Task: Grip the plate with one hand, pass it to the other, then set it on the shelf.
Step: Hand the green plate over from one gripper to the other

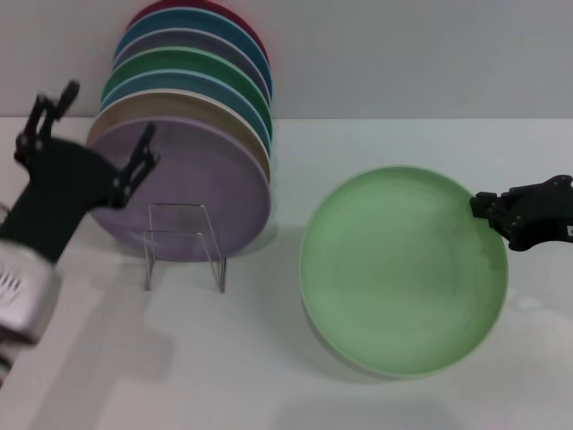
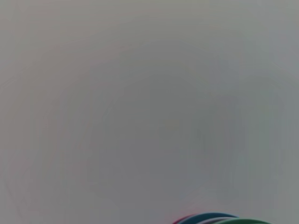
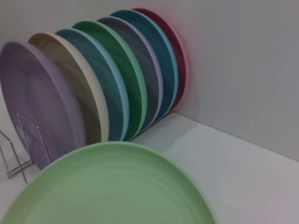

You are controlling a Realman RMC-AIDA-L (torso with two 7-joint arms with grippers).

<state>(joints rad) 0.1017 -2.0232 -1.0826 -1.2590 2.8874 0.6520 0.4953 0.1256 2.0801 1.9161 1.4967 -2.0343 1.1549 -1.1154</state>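
Observation:
The robot's open left gripper points at the back wall (image 1: 88, 49), so it should turn round to the light pastel-green plate's free rim (image 1: 312, 222) before it takes the plate over.
The light pastel-green plate (image 1: 403, 269) is held tilted a little above the white table, right of centre, with its shadow below it. My right gripper (image 1: 491, 213) is shut on its right rim. The plate fills the near part of the right wrist view (image 3: 112, 186). My left gripper (image 1: 94, 134) is open and empty, raised at the left in front of the lavender plate (image 1: 192, 179). The metal wire plate stand (image 1: 183, 242) has its front loop free in front of the lavender plate. Its thin frame also shows in the right wrist view (image 3: 21, 149).
A row of several upright plates (image 1: 192, 81) stands in the stand against the back wall, lavender at the front, then cream, blue, dark green (image 3: 117, 70), grey, teal and red. Their top rims (image 2: 219, 218) show in the left wrist view.

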